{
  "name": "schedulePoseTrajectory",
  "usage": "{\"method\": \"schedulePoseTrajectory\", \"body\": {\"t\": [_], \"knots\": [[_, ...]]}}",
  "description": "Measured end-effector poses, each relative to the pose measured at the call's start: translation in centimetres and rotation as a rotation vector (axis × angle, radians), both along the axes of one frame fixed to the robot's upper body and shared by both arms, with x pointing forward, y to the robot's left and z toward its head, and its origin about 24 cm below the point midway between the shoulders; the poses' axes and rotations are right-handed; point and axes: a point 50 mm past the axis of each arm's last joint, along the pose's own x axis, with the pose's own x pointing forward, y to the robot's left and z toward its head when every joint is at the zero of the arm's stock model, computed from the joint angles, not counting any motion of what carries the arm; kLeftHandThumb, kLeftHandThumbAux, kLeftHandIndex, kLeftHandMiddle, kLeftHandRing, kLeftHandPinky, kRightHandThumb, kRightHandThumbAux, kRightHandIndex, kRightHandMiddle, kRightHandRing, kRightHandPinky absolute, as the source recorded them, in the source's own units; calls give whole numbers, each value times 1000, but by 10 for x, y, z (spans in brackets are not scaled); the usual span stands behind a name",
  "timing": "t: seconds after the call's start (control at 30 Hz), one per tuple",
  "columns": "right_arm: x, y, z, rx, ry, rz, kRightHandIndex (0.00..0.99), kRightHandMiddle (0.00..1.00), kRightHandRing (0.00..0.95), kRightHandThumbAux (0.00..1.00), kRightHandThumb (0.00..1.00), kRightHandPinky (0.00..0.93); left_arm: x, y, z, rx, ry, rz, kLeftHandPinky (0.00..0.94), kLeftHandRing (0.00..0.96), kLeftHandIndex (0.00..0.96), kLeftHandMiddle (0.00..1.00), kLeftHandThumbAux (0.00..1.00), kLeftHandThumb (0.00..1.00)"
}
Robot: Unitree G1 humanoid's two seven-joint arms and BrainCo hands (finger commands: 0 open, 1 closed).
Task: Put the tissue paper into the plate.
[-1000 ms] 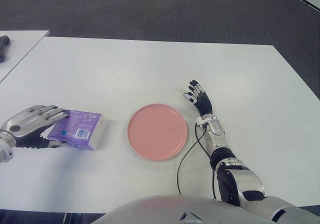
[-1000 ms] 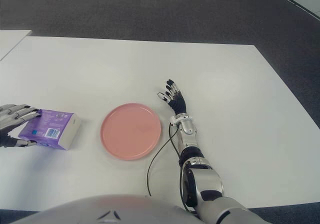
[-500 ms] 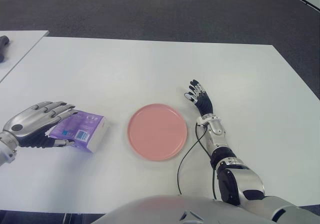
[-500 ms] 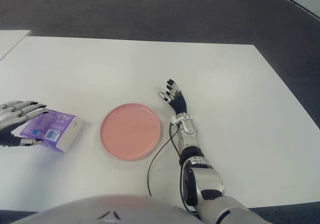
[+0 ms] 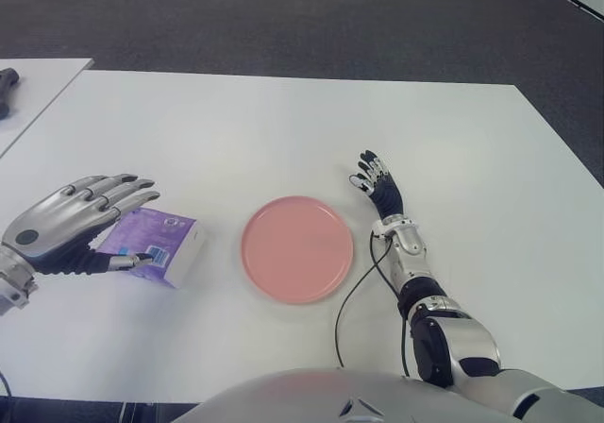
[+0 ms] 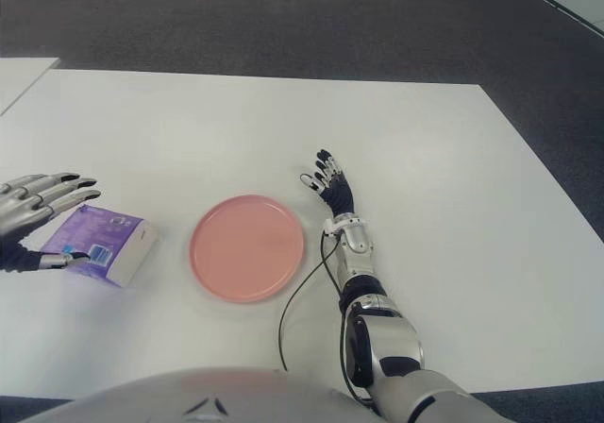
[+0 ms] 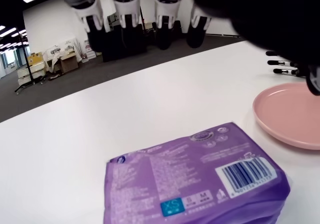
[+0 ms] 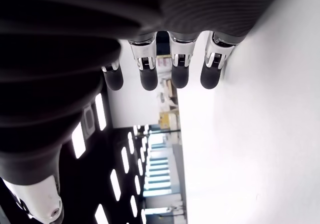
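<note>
My gripper will make the purple tissue pack (image 5: 154, 241) squeeze in and spread out at its loose end when it lifts the pack, because the pack has a soft-edged wrapper (image 5: 182, 252).
A purple tissue pack (image 5: 156, 244) lies flat on the white table (image 5: 283, 130), left of the round pink plate (image 5: 297, 248). My left hand (image 5: 71, 225) hovers at the pack's left end, fingers spread above it and thumb beside its near edge, holding nothing. The left wrist view shows the pack (image 7: 195, 176) lying free below the straightened fingers (image 7: 125, 14), with the plate (image 7: 290, 114) beyond. My right hand (image 5: 377, 185) is idle just right of the plate, fingers extended.
A black cable (image 5: 354, 296) runs from the right wrist toward the table's near edge. A second white table (image 5: 33, 88) stands at the far left with a dark object (image 5: 6, 88) on it. Dark carpet lies beyond the far edge.
My left hand has lifted its fingers off the top of the tissue pack and spread them. The pack shifted slightly right and turned a little. The right hand has not moved.
</note>
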Motion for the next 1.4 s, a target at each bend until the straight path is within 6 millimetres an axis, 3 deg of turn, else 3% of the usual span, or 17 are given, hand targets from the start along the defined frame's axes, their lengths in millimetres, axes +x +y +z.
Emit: {"method": "schedulePoseTrajectory", "body": {"t": [0.7,1.4], "knots": [[0,0,0,1,0,-1,0,0,0,707,98,0,-5,-14,7,-11,-81,-43,0,0,0,0,164,142],[0,0,0,1,0,-1,0,0,0,707,98,0,-6,-13,-10,77,57,-66,0,0,0,0,180,107]]}}
